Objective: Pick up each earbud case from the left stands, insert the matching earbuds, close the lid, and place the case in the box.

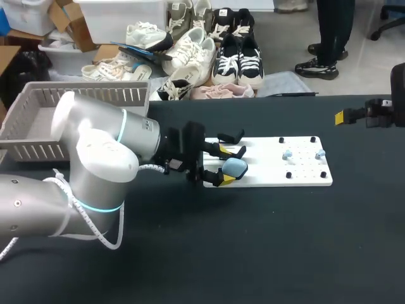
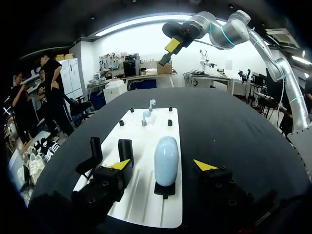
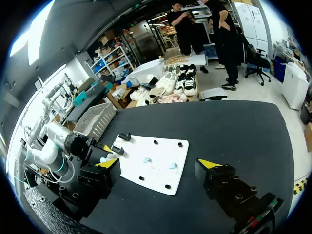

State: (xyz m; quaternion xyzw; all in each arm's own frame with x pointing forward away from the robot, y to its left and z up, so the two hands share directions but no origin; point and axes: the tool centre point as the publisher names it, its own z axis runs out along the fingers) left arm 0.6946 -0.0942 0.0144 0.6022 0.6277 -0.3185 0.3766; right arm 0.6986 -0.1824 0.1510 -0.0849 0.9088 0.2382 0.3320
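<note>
I should expect empty slots inside the light blue earbud case [image 1: 235,168] when I open it, because the pale blue earbuds [image 1: 287,154] are standing on the white board.
A light blue earbud case [image 1: 235,166] stands on its black stand at the left end of the white board [image 1: 272,177]. My left gripper [image 1: 224,164] straddles it, open, one yellow tip on each side. In the left wrist view the case [image 2: 166,158] sits between the fingers with a gap to each tip. Two pale blue earbuds [image 1: 288,154] [image 1: 320,153] stand among black pegs at the board's right end; ahead of the left gripper they show as earbuds [image 2: 148,111]. My right gripper [image 1: 354,116] hangs open at the far right, above the table and away from the board [image 3: 161,168].
Two empty black stands [image 1: 231,137] [image 2: 126,148] sit on the board just beyond the case. A grey slatted basket [image 1: 38,107] stands at the table's back left. Bare black tabletop [image 1: 266,253] lies in front of the board.
</note>
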